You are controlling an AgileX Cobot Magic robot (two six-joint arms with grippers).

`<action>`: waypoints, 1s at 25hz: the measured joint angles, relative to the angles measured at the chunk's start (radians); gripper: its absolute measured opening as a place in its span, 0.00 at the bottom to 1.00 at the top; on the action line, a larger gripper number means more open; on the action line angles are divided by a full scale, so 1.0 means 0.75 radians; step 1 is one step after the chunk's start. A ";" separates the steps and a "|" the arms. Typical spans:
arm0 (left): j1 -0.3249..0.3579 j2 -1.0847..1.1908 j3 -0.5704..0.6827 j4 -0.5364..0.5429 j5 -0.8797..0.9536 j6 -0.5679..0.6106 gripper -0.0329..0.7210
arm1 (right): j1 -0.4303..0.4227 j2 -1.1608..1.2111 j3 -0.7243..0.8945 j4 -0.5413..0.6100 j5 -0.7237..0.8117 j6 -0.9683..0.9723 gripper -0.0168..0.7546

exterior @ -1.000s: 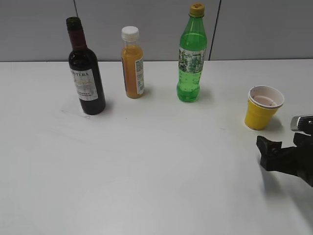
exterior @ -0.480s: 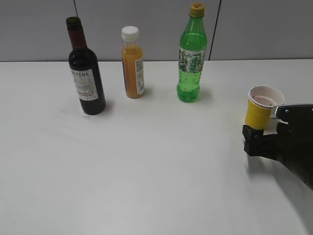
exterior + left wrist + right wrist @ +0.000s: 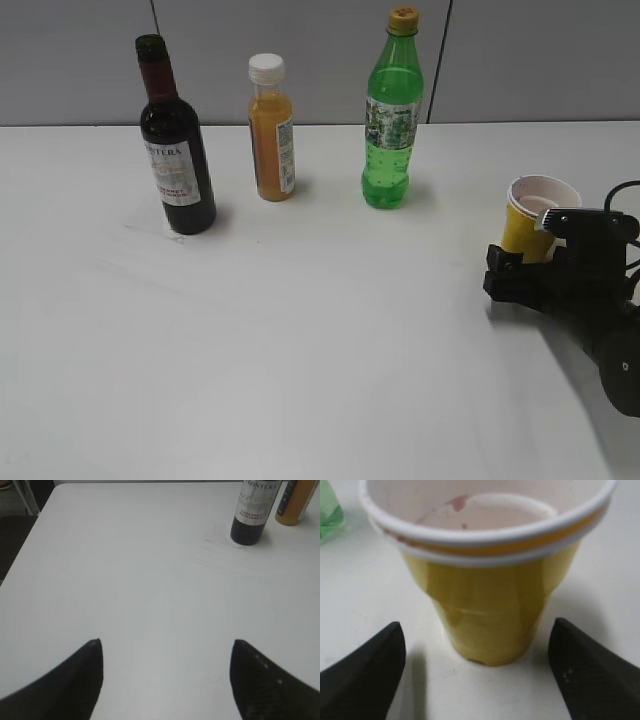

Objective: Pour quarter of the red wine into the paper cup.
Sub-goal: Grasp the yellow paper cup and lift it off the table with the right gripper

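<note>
Reddish stains (image 3: 459, 503) dot the white inside of the yellow paper cup (image 3: 533, 222), so the robot should expect the cup to be empty, with only red spots at its bottom.
The red wine (image 3: 176, 160), a dark bottle with a maroon neck and white label, stands upright at the back left; its lower part shows in the left wrist view (image 3: 252, 511). The yellow paper cup (image 3: 530, 222) stands at the right; its white inside bears reddish stains. My right gripper (image 3: 528, 268) is open just in front of the cup; in the right wrist view the cup (image 3: 490, 580) sits just beyond the spread fingertips (image 3: 477, 630). My left gripper (image 3: 165, 645) is open and empty over bare table, short of the wine.
An orange juice bottle (image 3: 271, 130) with a white cap and a green soda bottle (image 3: 392, 115) stand between the wine and the cup. The table (image 3: 300, 350) is white; its left edge shows in the left wrist view (image 3: 35, 525).
My right gripper has moved up and left from the right edge toward the paper cup, and now stands just in front of it. The bottles and cup have not moved.
</note>
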 joint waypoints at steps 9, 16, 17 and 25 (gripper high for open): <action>0.000 0.000 0.000 0.000 0.001 0.000 0.82 | -0.001 0.118 -0.112 0.042 -0.083 0.001 0.90; 0.000 0.000 0.000 0.000 0.001 0.000 0.82 | -0.001 0.176 -0.153 0.074 -0.148 -0.008 0.85; 0.000 0.000 0.000 0.000 0.001 0.000 0.82 | -0.001 0.177 -0.160 0.077 -0.148 -0.009 0.84; 0.000 0.000 0.000 0.000 0.001 0.000 0.82 | -0.001 0.198 -0.180 0.092 -0.160 -0.009 0.79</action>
